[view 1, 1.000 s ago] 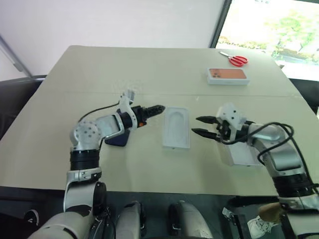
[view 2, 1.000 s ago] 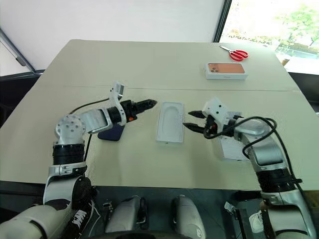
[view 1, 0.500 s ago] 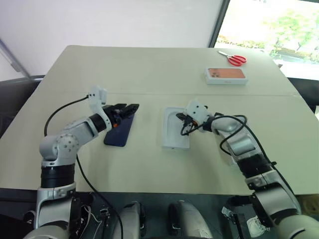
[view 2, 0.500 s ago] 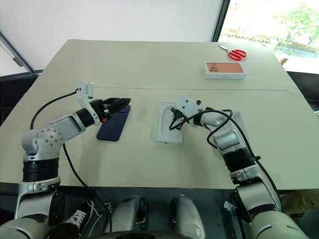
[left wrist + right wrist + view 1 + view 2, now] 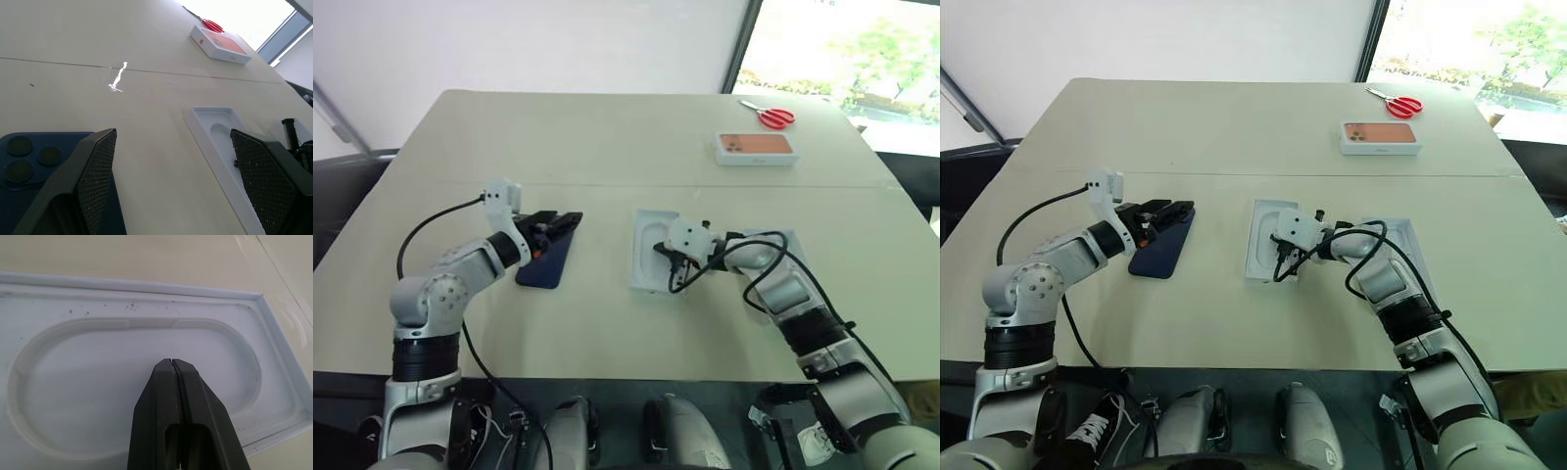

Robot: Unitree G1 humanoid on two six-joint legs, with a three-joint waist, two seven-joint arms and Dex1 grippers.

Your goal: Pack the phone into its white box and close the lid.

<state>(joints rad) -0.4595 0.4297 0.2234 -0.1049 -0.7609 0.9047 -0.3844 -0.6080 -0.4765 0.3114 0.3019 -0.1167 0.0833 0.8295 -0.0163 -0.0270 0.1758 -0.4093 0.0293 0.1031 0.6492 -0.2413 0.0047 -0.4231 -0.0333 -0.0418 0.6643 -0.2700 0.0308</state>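
Note:
The white part with the oval hollow has a raised rim [image 5: 636,250]. The phone [image 5: 546,261] will sit inside with that rim around it when I lower the phone.
The dark navy phone [image 5: 545,264] lies flat on the table, back up, its camera cluster [image 5: 19,156] at the far end. My left gripper [image 5: 560,221] stands open just above that far end with nothing between its fingers [image 5: 95,171]. A shallow white tray with an oval recess [image 5: 649,245] lies mid-table. My right gripper [image 5: 172,364] is shut, its tips down over the oval recess. A white-rimmed box part [image 5: 1410,235] lies under my right forearm; I cannot tell whether it is the white box or the lid.
A white box with an orange phone picture [image 5: 758,148] and red-handled scissors [image 5: 770,116] sit at the far right of the table. A seam [image 5: 607,184] runs across the tabletop behind both grippers. Black cables loop beside each wrist.
My right gripper closed and swung left and down onto the oval tray. My left arm drew back to the left, from beside the tray to the phone's far end.

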